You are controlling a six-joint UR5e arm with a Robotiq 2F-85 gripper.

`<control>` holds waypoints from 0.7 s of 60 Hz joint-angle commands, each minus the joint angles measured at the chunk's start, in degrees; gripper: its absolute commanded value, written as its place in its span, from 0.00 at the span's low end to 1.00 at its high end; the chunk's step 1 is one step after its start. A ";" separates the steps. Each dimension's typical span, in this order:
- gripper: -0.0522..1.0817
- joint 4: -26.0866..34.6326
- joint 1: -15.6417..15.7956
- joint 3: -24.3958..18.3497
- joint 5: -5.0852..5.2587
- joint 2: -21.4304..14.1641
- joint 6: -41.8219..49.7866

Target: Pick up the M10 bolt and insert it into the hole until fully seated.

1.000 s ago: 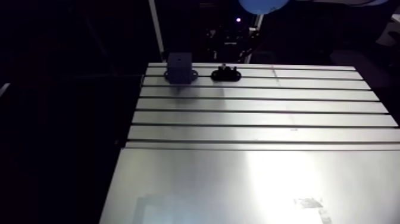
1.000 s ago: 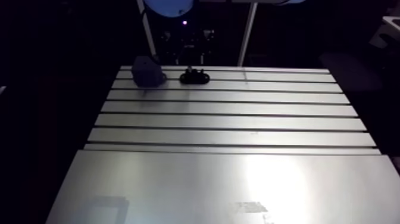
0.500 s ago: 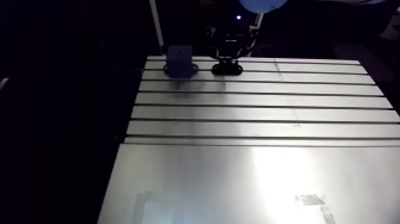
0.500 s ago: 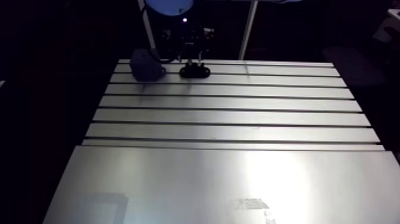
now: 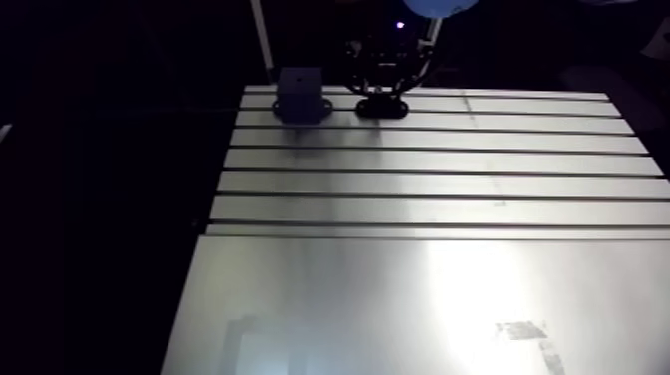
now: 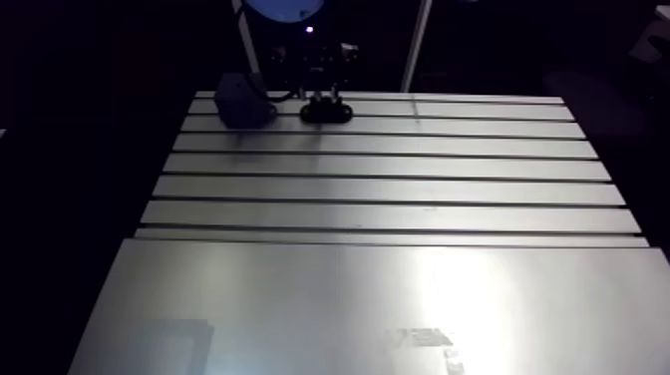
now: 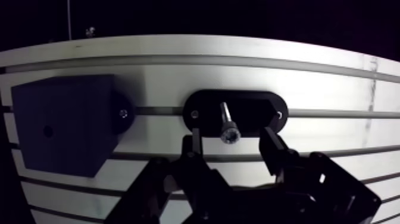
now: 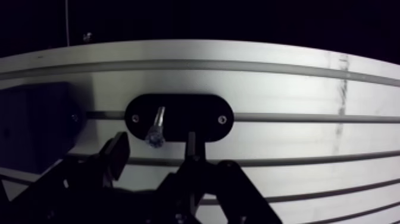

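The M10 bolt point(image 7: 230, 133) will slide straight up and out when the robot lifts, because the long shank point(image 7: 225, 111) stands exposed above the black oval holder.
In the wrist view a silver M10 bolt point(image 7: 227, 123) stands head-up in a black oval holder point(image 7: 265, 111) fixed on the slotted table point(image 7: 333, 89). My gripper point(image 7: 231, 142) is open, with one finger on each side of the bolt head and neither touching it. Beside the holder sits a dark grey block point(image 7: 59, 122) with a small hole in its face. In the arm view the holder point(image 5: 380, 107) and the block point(image 5: 299, 95) sit at the table's far edge, and the gripper hangs dark right over the holder.
The slotted rows give way to a smooth plate point(image 5: 399, 299) that fills the near half of the table. A pale patch of tape point(image 5: 523, 334) lies on the plate at the near right. The table's left edge point(image 5: 204, 239) drops into darkness.
The gripper has come down over the black holder, so its fingers now flank the bolt. The arm camera has shifted with the arm. Holder, bolt and block have stayed put.
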 commanded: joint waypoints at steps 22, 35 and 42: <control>0.52 -0.01 0.01 -0.02 0.06 0.23 0.09; 0.56 -0.01 0.01 0.16 0.06 0.31 0.10; 0.57 -0.01 0.01 0.07 0.06 0.31 0.09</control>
